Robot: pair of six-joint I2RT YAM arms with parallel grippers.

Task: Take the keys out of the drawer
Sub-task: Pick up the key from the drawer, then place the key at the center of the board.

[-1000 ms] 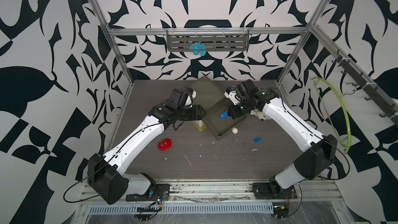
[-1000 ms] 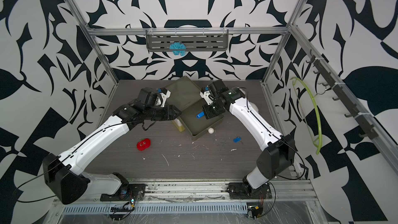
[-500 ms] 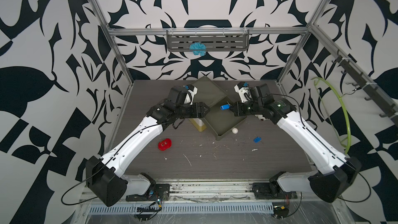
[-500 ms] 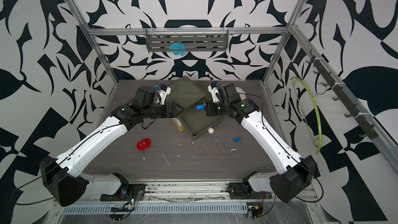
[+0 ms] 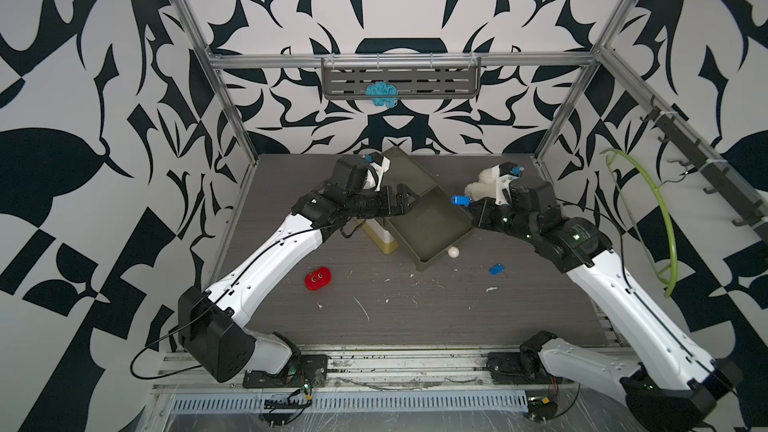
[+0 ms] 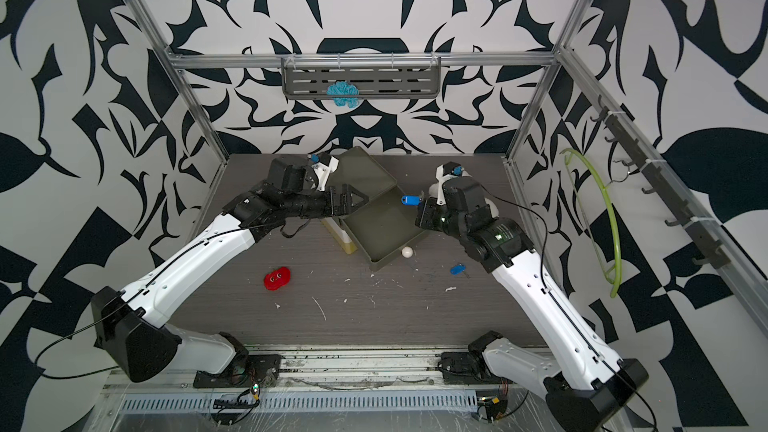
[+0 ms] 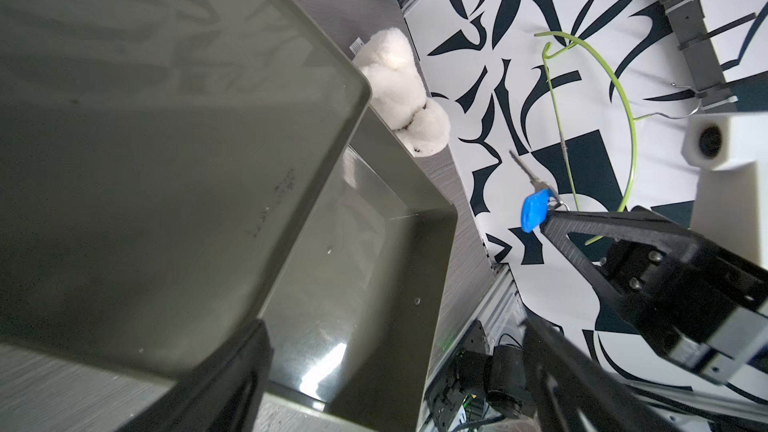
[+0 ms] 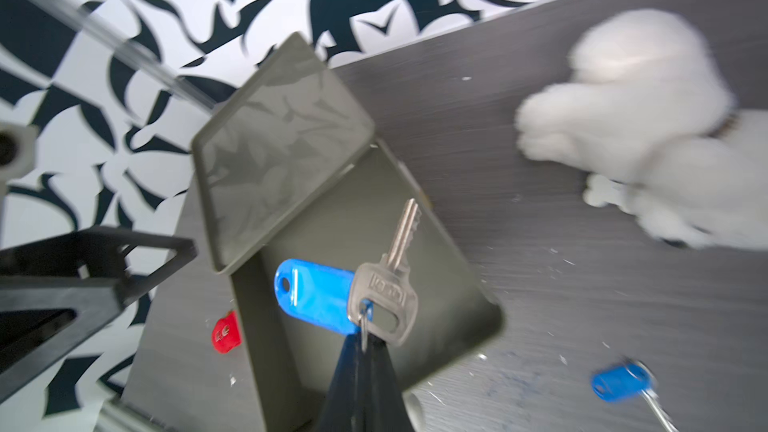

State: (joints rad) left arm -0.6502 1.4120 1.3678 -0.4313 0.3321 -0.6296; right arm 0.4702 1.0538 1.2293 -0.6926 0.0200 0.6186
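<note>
The hanging key's blue tag (image 5: pixel 461 201) is clear above the drawer's rim, so the robot's right gripper should keep going toward the second key (image 5: pixel 496 268) and let go beside it.
The olive drawer (image 5: pixel 432 226) stands pulled out of its low cabinet (image 5: pixel 409 174); its floor (image 7: pixel 374 268) shows bare. One of the keys (image 8: pixel 384 297), silver with a blue tag (image 8: pixel 316 292), hangs by its ring from my right gripper (image 8: pixel 365 347), which is shut on it. In both top views this key (image 5: pixel 458 200) (image 6: pixel 410 200) is in the air above the drawer's right rim. A second blue-tagged key (image 5: pixel 496 269) lies on the table to the drawer's right. My left gripper (image 5: pixel 409 201) (image 7: pixel 390 367) hovers open over the drawer's back left corner, holding nothing.
A white plush toy (image 5: pixel 480 187) lies behind the right gripper. A white ball (image 5: pixel 453 252) rests against the olive drawer's front corner. A cream box (image 5: pixel 384 238) stands left of the olive drawer, and a red round-eyed toy (image 5: pixel 318 279) lies in front. A green hanger (image 5: pixel 660 218) hangs on the right wall.
My right gripper has lifted the blue-tagged key up out of the drawer and carried it right. My left gripper has opened wide by the drawer's left edge.
</note>
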